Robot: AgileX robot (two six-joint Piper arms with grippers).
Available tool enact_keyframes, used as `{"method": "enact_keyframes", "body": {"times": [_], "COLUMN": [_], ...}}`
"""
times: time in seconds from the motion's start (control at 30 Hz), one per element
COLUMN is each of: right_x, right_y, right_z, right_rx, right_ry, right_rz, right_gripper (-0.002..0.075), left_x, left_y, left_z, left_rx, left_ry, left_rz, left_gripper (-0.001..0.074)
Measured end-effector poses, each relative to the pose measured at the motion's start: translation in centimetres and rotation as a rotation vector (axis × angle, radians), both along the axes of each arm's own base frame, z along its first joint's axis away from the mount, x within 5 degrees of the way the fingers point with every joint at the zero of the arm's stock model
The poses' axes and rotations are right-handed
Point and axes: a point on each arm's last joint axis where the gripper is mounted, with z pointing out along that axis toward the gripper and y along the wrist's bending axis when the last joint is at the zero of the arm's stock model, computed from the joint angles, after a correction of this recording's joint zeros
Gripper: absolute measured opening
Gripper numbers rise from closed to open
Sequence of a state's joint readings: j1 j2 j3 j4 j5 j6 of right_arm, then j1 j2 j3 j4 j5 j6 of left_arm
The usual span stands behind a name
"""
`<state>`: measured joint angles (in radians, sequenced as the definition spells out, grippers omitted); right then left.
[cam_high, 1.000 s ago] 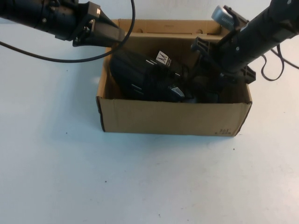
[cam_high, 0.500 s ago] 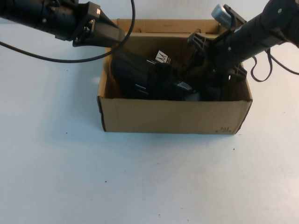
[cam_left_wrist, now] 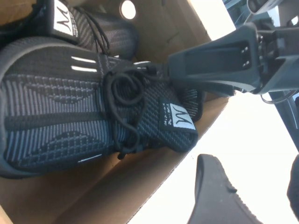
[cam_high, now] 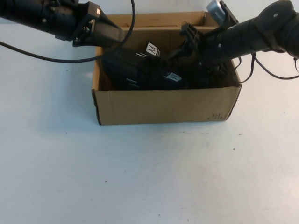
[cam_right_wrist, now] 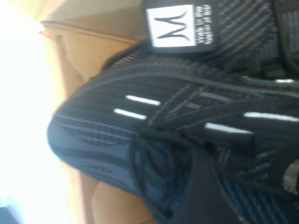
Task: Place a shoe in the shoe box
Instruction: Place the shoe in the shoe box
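The nearer shoe's toe (cam_high: 106, 61) is high up against the end of the box, so next my right gripper pushes the shoe on against that end and lowers it next to the second shoe (cam_high: 110, 84).
The brown shoe box (cam_high: 163, 105) stands mid-table with two black mesh shoes in it. The nearer shoe (cam_high: 135, 74) lies toe to the left, its white tongue label facing up; the left wrist view shows it too (cam_left_wrist: 56, 112). A second shoe (cam_high: 152, 51) lies behind it. My right gripper (cam_high: 180, 53) reaches into the box from the right. It is open, with one finger (cam_right_wrist: 205, 186) lying over the nearer shoe's (cam_right_wrist: 117, 135) laces. My left gripper (cam_high: 117, 35) hovers at the box's back left corner, open and empty (cam_left_wrist: 254, 182).
The box's lid flap (cam_high: 154, 19) stands up along the far side. A black cable (cam_high: 60, 58) hangs from the left arm, and another cable (cam_high: 261, 70) loops beside the right arm. White table (cam_high: 140, 177) lies in front of the box.
The box with both shoes has slid back and to the left. My right arm has moved back and to the left along with the box. The left arm has not moved.
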<state>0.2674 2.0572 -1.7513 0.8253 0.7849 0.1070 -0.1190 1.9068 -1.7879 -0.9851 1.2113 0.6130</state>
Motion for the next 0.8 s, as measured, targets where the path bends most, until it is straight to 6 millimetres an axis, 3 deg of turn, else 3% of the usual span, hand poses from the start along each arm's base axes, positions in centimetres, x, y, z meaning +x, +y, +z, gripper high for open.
{"method": "enact_keyframes", "body": {"times": [0.33,0.67,0.8], "right_x": [0.0,0.3,0.4], "right_y": [0.3,0.6,0.7], "right_z": [0.1,-2.6,-2.7], "right_rx": [0.040,0.014,0.036], "right_ry": [-0.008,0.067,0.070], "right_rz": [0.026,0.064,0.058], "right_gripper": [0.0377,0.0377,0.0377], "left_x": [0.0,0.0,0.0], "left_y": [0.0,0.0,0.0], "left_z": [0.0,0.0,0.0], "left_rx": [0.000,0.002,0.002], "left_ry": [0.000,0.001,0.001], "left_rz": [0.000,-0.002,-0.001], "left_gripper": [0.0298,0.0298,0.0298]}}
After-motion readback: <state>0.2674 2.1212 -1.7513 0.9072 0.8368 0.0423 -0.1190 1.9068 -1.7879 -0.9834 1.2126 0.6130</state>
